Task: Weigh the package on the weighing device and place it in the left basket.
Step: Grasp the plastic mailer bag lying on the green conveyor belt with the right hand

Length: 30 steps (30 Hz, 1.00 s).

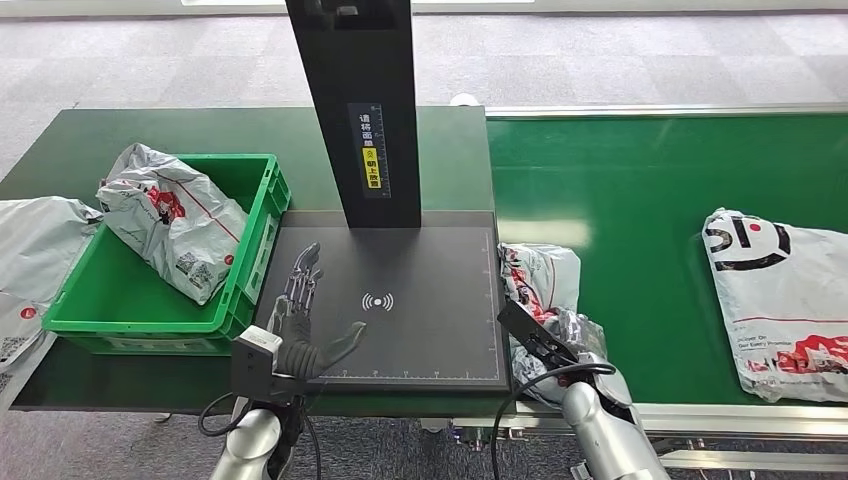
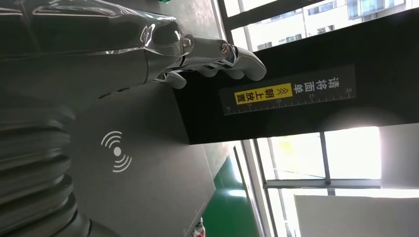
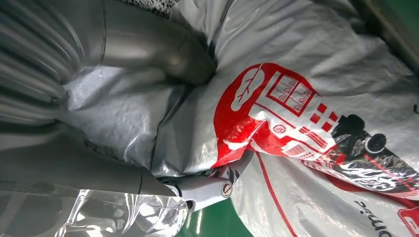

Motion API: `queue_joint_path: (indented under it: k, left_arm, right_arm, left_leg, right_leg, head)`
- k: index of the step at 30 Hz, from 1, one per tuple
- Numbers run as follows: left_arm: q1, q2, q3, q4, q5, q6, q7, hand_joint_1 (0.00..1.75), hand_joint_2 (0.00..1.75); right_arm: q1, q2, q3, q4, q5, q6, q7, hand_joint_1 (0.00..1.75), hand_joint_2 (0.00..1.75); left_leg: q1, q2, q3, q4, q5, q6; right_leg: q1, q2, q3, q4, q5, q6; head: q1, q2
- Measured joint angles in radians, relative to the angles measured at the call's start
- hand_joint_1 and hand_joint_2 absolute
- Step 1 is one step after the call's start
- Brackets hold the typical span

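Observation:
My left gripper will have the grey package (image 1: 545, 276) folding and drooping around it when I carry the package, because the package lies bunched in creases (image 1: 578, 328) next to the weighing plate.
The grey package (image 1: 541, 282) with red print lies crumpled on the green conveyor belt (image 1: 640, 190), right against the right edge of the black weighing plate (image 1: 420, 330). My right hand (image 1: 553, 345) grips its near end. In the right wrist view the thumb (image 3: 163, 54) digs into the package (image 3: 306, 113) and a finger (image 3: 207, 190) hooks under a fold. My left hand (image 1: 300, 320) hovers open over the plate's left part, fingers spread and holding nothing. The left wrist view has the fingers (image 2: 212, 54) stretched above the plate (image 2: 148, 187).
The green basket (image 1: 255, 262) stands left of the scale with one package (image 1: 170, 220) inside. Another package (image 1: 30, 265) lies on the table at the far left. A large package (image 1: 785, 300) rests on the belt at right. The scale's black pillar (image 1: 360, 110) rises behind the plate.

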Motion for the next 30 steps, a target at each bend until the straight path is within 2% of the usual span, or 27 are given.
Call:
queue_joint_path:
  k: [4, 7, 12, 15, 18, 21, 25, 28, 30]
  left_arm:
    - [0.000, 0.003, 0.000, 0.001, 0.007, 0.000, 0.000, 0.00, 1.75]
    - [0.003, 0.005, 0.000, 0.002, 0.015, 0.002, -0.002, 0.00, 1.75]
    - [0.035, 0.016, 0.000, -0.003, 0.028, 0.010, -0.018, 0.00, 1.75]
    - [0.042, 0.020, 0.000, -0.004, 0.032, 0.009, -0.030, 0.00, 1.75]
    - [0.034, 0.020, 0.000, -0.002, 0.038, 0.007, -0.046, 0.00, 1.75]
    - [0.023, 0.018, 0.000, 0.004, 0.042, 0.002, -0.061, 0.00, 1.75]
    - [0.007, 0.012, -0.001, 0.019, 0.048, -0.001, -0.080, 0.00, 1.75]
    - [-0.005, 0.007, -0.002, 0.028, 0.049, -0.002, -0.085, 0.00, 1.75]
    - [-0.008, 0.004, -0.002, 0.032, 0.050, -0.002, -0.086, 0.00, 1.75]
  right_arm:
    - [-0.005, 0.000, 0.001, 0.006, 0.000, -0.003, -0.004, 1.75, 1.75]
    - [0.001, 0.000, -0.004, 0.003, -0.025, -0.060, -0.040, 1.75, 1.75]
    - [0.083, 0.004, -0.066, -0.117, -0.225, -0.255, -0.291, 1.75, 1.75]
    - [0.142, 0.014, -0.125, -0.254, -0.389, -0.320, -0.411, 1.75, 1.75]
    - [0.187, 0.029, -0.186, -0.371, -0.572, -0.309, -0.511, 1.75, 1.75]
    - [0.217, 0.043, -0.236, -0.459, -0.706, -0.272, -0.572, 1.75, 1.75]
    - [0.245, 0.058, -0.279, -0.549, -0.837, -0.236, -0.621, 1.75, 1.75]
    - [0.257, 0.063, -0.289, -0.595, -0.868, -0.221, -0.616, 1.75, 1.75]
    - [0.259, 0.062, -0.285, -0.606, -0.831, -0.214, -0.563, 0.93, 1.75]
  left_leg:
    - [0.000, 0.000, 0.000, 0.000, 0.000, 0.000]
    - [0.000, -0.001, 0.000, 0.000, 0.000, 0.000]
    - [0.000, -0.002, -0.003, 0.000, 0.000, 0.000]
    - [0.000, -0.002, -0.004, 0.000, 0.000, 0.001]
    - [0.000, -0.001, -0.004, 0.000, 0.000, 0.001]
    - [0.000, 0.000, -0.004, 0.000, 0.000, 0.000]
    - [0.000, 0.000, -0.003, 0.000, 0.000, 0.000]
    - [0.000, 0.000, -0.004, 0.000, 0.000, 0.000]
    - [0.000, 0.000, -0.004, 0.000, 0.000, 0.000]
  right_leg:
    - [0.000, 0.000, 0.000, 0.000, 0.000, 0.000]
    - [0.000, -0.001, 0.000, 0.000, 0.000, 0.000]
    - [0.000, -0.001, -0.002, 0.000, 0.000, 0.000]
    - [0.000, -0.001, -0.003, 0.000, 0.000, 0.000]
    - [0.000, -0.001, -0.004, 0.000, 0.000, 0.000]
    - [0.000, 0.000, -0.004, 0.000, 0.000, 0.000]
    - [0.000, 0.000, -0.004, 0.000, 0.000, 0.000]
    - [0.000, 0.000, -0.004, 0.000, 0.000, 0.000]
    - [0.000, 0.001, -0.004, 0.000, 0.000, 0.000]
  head:
    - [0.000, 0.000]
    - [0.000, 0.000]
    - [0.000, 0.000]
    - [0.000, 0.000]
    - [0.000, 0.000]
    - [0.000, 0.000]
    - [0.000, 0.000]
    - [0.000, 0.000]
    - [0.000, 0.000]
